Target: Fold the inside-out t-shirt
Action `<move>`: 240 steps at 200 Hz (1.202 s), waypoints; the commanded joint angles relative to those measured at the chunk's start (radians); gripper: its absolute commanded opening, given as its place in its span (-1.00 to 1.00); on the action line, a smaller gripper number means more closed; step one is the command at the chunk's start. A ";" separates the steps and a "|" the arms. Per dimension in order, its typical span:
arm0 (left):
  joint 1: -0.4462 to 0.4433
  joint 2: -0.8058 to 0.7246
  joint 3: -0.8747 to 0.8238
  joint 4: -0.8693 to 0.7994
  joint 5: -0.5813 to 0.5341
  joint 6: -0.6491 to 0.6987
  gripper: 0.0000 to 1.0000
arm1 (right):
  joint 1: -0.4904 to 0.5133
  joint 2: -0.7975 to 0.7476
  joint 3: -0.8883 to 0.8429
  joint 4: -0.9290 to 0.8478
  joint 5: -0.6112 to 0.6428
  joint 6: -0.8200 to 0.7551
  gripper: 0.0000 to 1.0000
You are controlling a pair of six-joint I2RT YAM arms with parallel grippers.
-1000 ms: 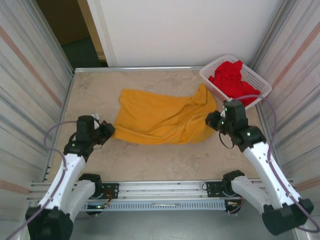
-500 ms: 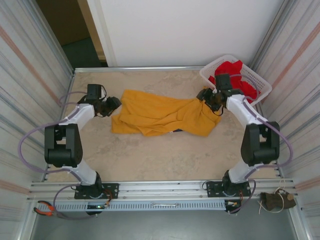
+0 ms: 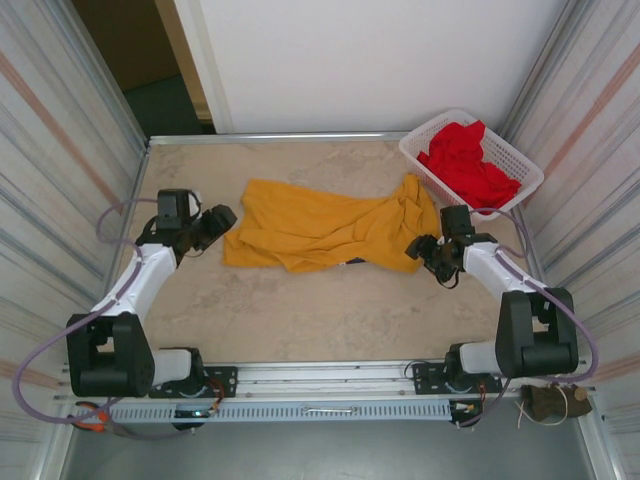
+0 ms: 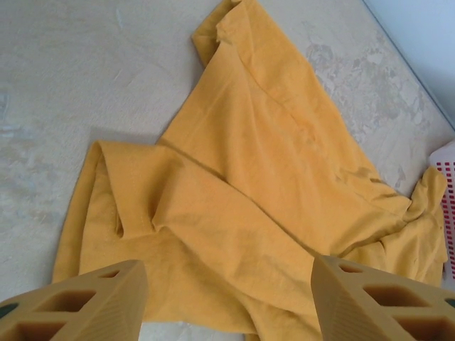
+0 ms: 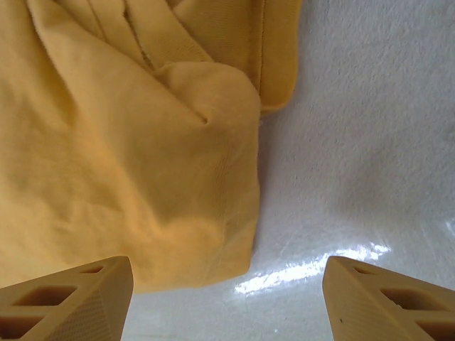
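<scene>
The t-shirt is bunched up in folds across its middle [image 3: 312,243], so next my right gripper grabs the t-shirt's near corner [image 3: 405,265]. Both grippers should then lift the t-shirt and stretch it out before folding it.
The inside-out t-shirt [image 3: 325,228] is mustard yellow and lies crumpled in a wide band across the middle of the table. A small dark patch of print shows at its near edge. My left gripper [image 3: 222,222] sits at the shirt's left end, jaws open. In the left wrist view the shirt [image 4: 249,177] spreads ahead of the left gripper [image 4: 227,305] with its near hem between the fingers, not pinched. My right gripper [image 3: 425,248] is at the shirt's right end, open. In the right wrist view the shirt's corner [image 5: 142,163] lies ahead of the right gripper [image 5: 227,302], with bare table between the fingertips.
A white basket [image 3: 420,168] holding a red garment [image 3: 465,160] stands at the back right corner, close behind the right arm. Striped curtains close in the table on the left and right. Bare table [image 3: 320,310] stretches between the shirt and the arm bases.
Both grippers were shut on the shirt's ends and carried it toward the back. They have since opened, let go of it and drawn back a little; the shirt now rests flat.
</scene>
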 commanded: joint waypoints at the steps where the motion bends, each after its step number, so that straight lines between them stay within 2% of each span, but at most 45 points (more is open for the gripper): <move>1: 0.008 -0.004 -0.016 -0.013 0.006 0.015 0.25 | -0.004 0.035 0.001 0.094 -0.039 -0.030 0.37; 31: 0.008 0.008 -0.037 0.001 0.014 0.012 0.26 | -0.009 0.072 0.000 0.137 -0.052 -0.031 0.32; 48: 0.008 0.012 -0.046 0.008 0.015 0.009 0.26 | -0.012 0.098 0.002 0.173 -0.069 -0.031 0.17; 59: 0.008 0.016 -0.048 0.010 0.015 0.008 0.26 | -0.018 0.112 0.005 0.187 -0.086 -0.034 -0.23; 68: 0.009 0.018 -0.047 0.009 0.014 0.011 0.26 | -0.025 0.110 0.015 0.183 -0.103 -0.038 -0.78; 74: 0.008 0.019 -0.045 0.002 0.012 0.014 0.26 | -0.030 0.091 0.020 0.173 -0.116 -0.042 -1.00; 94: 0.010 0.011 -0.037 -0.008 0.005 0.023 0.26 | -0.045 -0.021 0.046 0.101 -0.118 -0.044 -1.00; 129: 0.010 -0.011 -0.030 -0.037 -0.003 0.048 0.27 | -0.051 -0.283 0.153 -0.124 -0.100 -0.059 -1.00; 166: 0.010 -0.001 -0.059 -0.033 -0.001 0.054 0.27 | -0.058 -0.450 0.225 -0.298 -0.088 -0.042 -1.00; 194: -0.007 0.002 -0.108 -0.002 0.012 0.036 0.27 | -0.063 -0.561 0.163 -0.348 -0.042 -0.005 -1.00; 240: -0.121 0.001 -0.192 0.076 0.001 -0.037 0.26 | -0.063 -0.666 -0.015 -0.393 -0.015 0.037 -1.00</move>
